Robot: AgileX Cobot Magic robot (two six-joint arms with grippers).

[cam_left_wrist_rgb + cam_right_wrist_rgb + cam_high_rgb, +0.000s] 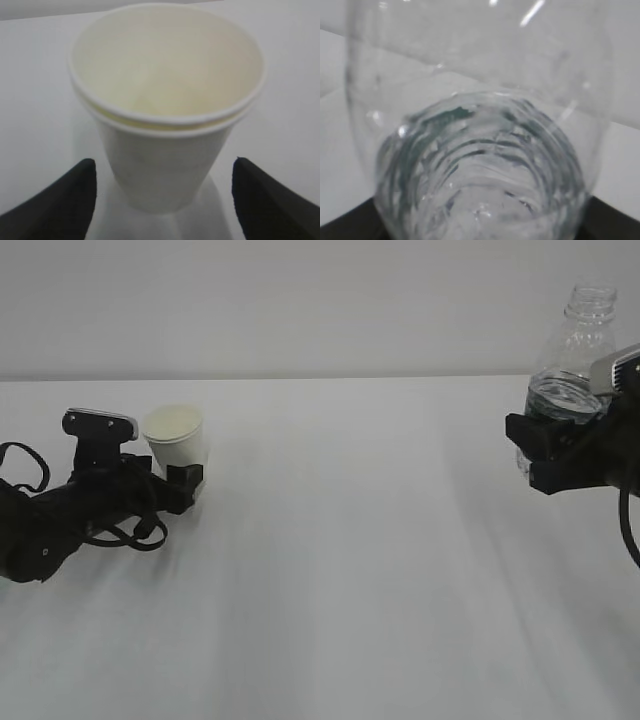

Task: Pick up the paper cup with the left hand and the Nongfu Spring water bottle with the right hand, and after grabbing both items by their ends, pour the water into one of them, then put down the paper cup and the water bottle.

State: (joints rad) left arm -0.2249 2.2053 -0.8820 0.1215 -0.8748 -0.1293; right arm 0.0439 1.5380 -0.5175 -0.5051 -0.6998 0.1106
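Note:
The white paper cup [178,450] will keep its round opening when I pick it up by its lower part, because a thick rim [174,439] goes all the way around the cup's opening.
The white paper cup [175,440] stands upright on the table at the left, and in the left wrist view the paper cup [165,125] shows its cream inside with nothing visible in it. My left gripper [180,476] lies low around the cup's base, open; its black fingertips [75,195] flank the cup with a gap on each side. At the right edge my right gripper [548,445] is shut on the lower part of the clear, capless water bottle [575,350], held upright. Water [560,400] fills its lower part. The bottle [480,150] fills the right wrist view, hiding most of the gripper.
The white table [350,570] stretches between the two arms under a plain pale wall. Loose black cables [125,535] trail beside the left arm.

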